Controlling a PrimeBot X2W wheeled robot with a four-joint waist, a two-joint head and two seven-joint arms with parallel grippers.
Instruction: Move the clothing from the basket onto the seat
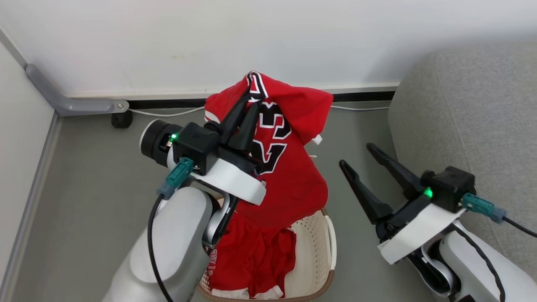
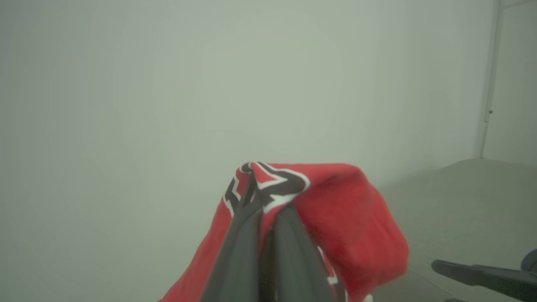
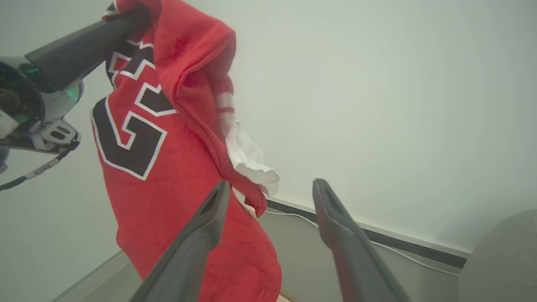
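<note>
I expect the jersey (image 1: 289,171) to come away by itself when I carry it to the seat, because the smooth lower edge (image 1: 282,225) of the jersey hangs apart from the red clothing.
A red jersey (image 1: 289,176) with black-and-white numbers hangs lifted above the basket (image 1: 314,247), its lower end still draped into it. My left gripper (image 1: 251,98) is shut on the jersey's top fold, and the left wrist view shows the fabric (image 2: 335,209) bunched over the closed fingers. More red clothing (image 1: 251,256) lies inside the basket. My right gripper (image 1: 356,155) stands open to the right of the hanging jersey, nothing between its fingers. In the right wrist view the jersey (image 3: 168,167) hangs to the left with a bit of white cloth (image 3: 247,155). The grey seat (image 1: 470,113) rises at the right.
A white wall and dark baseboard (image 1: 361,97) run behind the basket, with a white cable (image 1: 168,113) along the floor. A grey stand foot and its small black wheel (image 1: 121,119) sit in the left corner. Grey floor (image 1: 92,180) lies left of the basket.
</note>
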